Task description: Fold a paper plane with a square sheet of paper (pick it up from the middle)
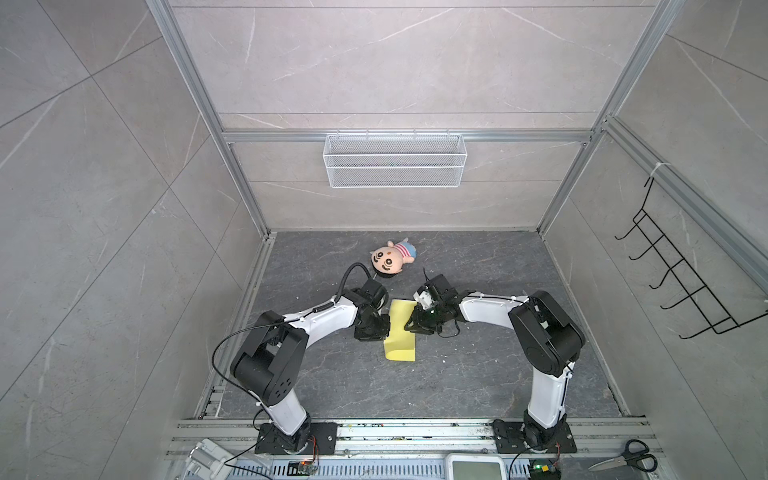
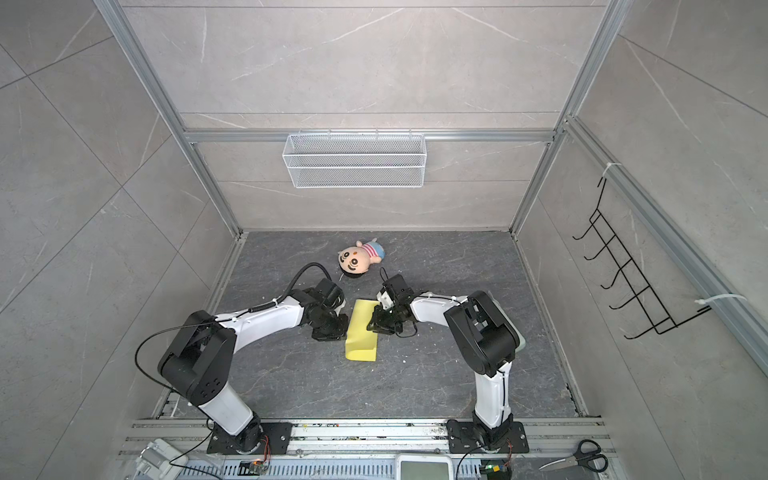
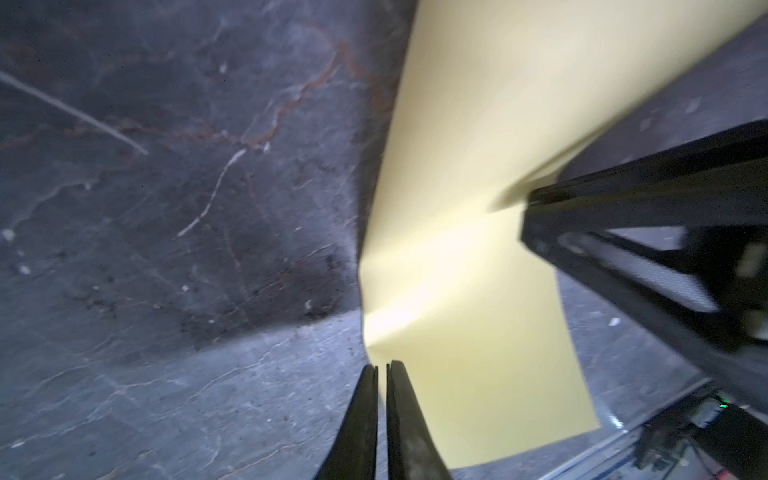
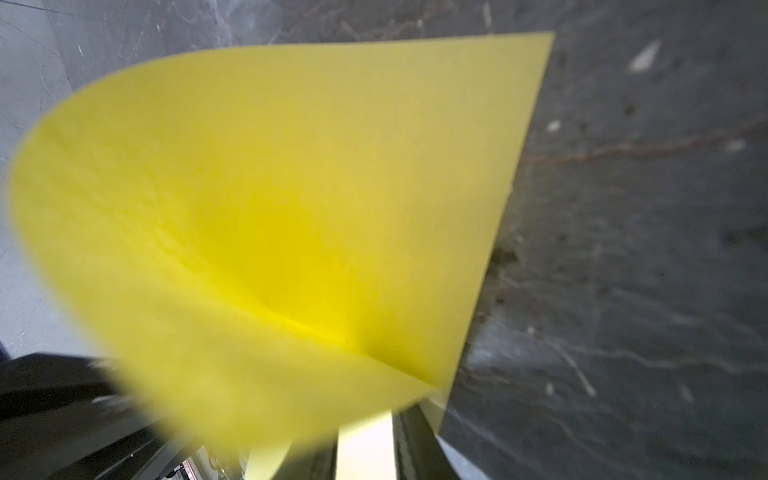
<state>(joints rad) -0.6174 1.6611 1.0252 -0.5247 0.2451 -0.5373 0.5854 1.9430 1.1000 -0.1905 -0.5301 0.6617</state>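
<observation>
The end of the sheet by the doll still bends in an open loop [image 4: 272, 232]. My left gripper should go back and press the fold there [image 1: 392, 306].
The square sheet of paper [image 1: 401, 332] [image 2: 361, 336] is plain yellow and lies mid-floor between both arms, curled over itself into a narrow strip. My left gripper [image 1: 385, 328] [image 2: 344, 326] [image 3: 382, 365] is shut, its tips on the sheet's [image 3: 478, 166] left edge. My right gripper [image 1: 409, 326] [image 2: 370, 326] [image 4: 365, 428] is part open at the opposite edge. The sheet [image 4: 291, 208] bows in a loop in front of it and hides most of its fingers. No paper plane is in view.
A plush doll [image 1: 390, 257] [image 2: 359, 257] lies just behind the grippers. A white wire basket [image 1: 395, 160] hangs on the back wall and a black hook rack [image 1: 685, 282] on the right wall. Scissors [image 1: 627, 457] lie at the front right rail.
</observation>
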